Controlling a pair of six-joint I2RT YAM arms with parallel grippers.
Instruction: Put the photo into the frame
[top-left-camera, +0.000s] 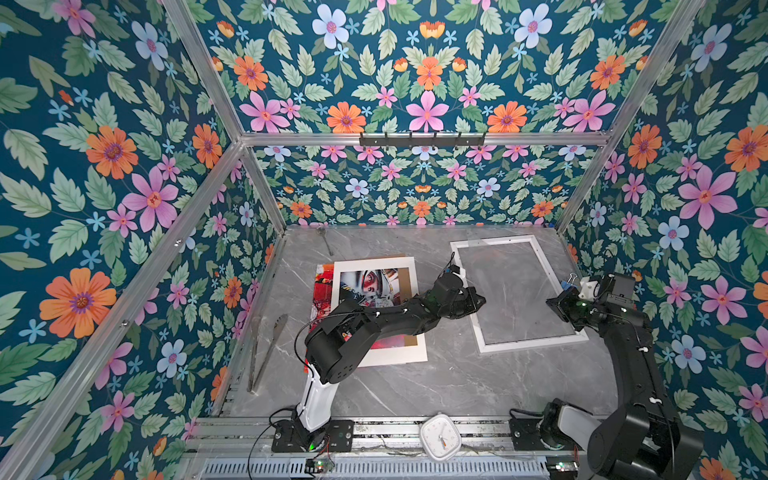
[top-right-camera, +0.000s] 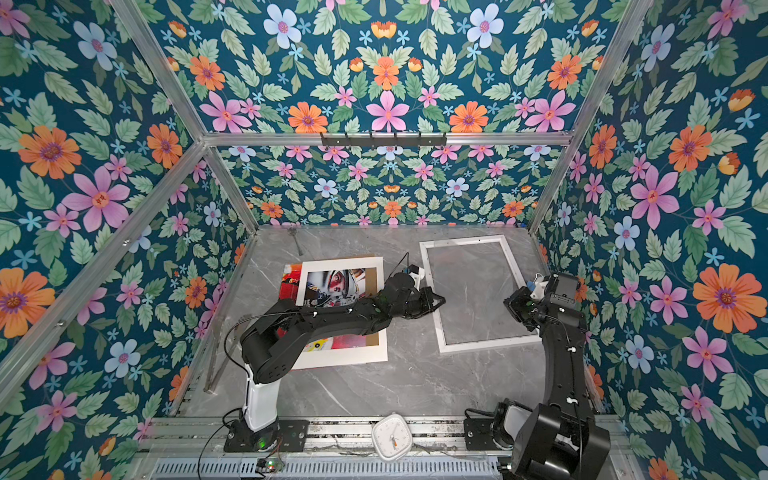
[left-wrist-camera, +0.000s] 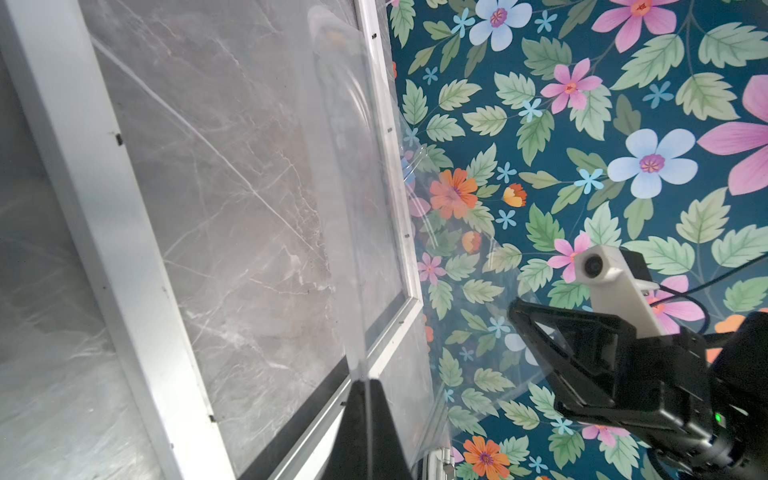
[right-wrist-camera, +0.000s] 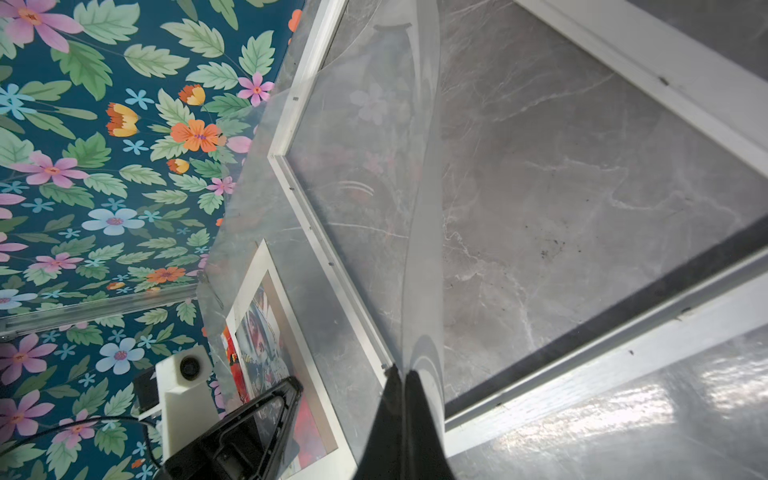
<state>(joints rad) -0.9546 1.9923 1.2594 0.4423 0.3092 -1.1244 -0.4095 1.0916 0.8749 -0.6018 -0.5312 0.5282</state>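
I should move the sheet's edge inward over the frame's opening (top-left-camera: 518, 294) with my left gripper before lowering it, because the clear sheet sticks out over the frame's bar (right-wrist-camera: 340, 272) beside the photo.
The photo (top-left-camera: 371, 286), red with a helmeted face, lies left of centre on the table under a white mat board (top-left-camera: 374, 263); it also shows in the right wrist view (right-wrist-camera: 257, 332). The empty white frame (top-left-camera: 535, 343) (top-right-camera: 490, 346) lies flat at the right. My left gripper (top-left-camera: 478, 300) (top-right-camera: 440, 300) hangs over the frame's left side and my right gripper (top-left-camera: 555, 303) (top-right-camera: 509, 305) over its right side. Each is shut on an edge of a clear, bowed sheet (left-wrist-camera: 345, 216) (right-wrist-camera: 419, 232) held above the frame (left-wrist-camera: 104, 208) (right-wrist-camera: 665, 79). The pinches show in both wrist views: left gripper (left-wrist-camera: 368, 380), right gripper (right-wrist-camera: 404, 372).
A brown backing board (top-left-camera: 411, 341) peeks out under the mat. Metal tongs (top-left-camera: 266, 353) lie by the left wall and a thin rod-like item (top-left-camera: 326, 242) near the back wall. A white clock (top-left-camera: 440, 436) sits on the front rail. Flowered walls close in three sides.
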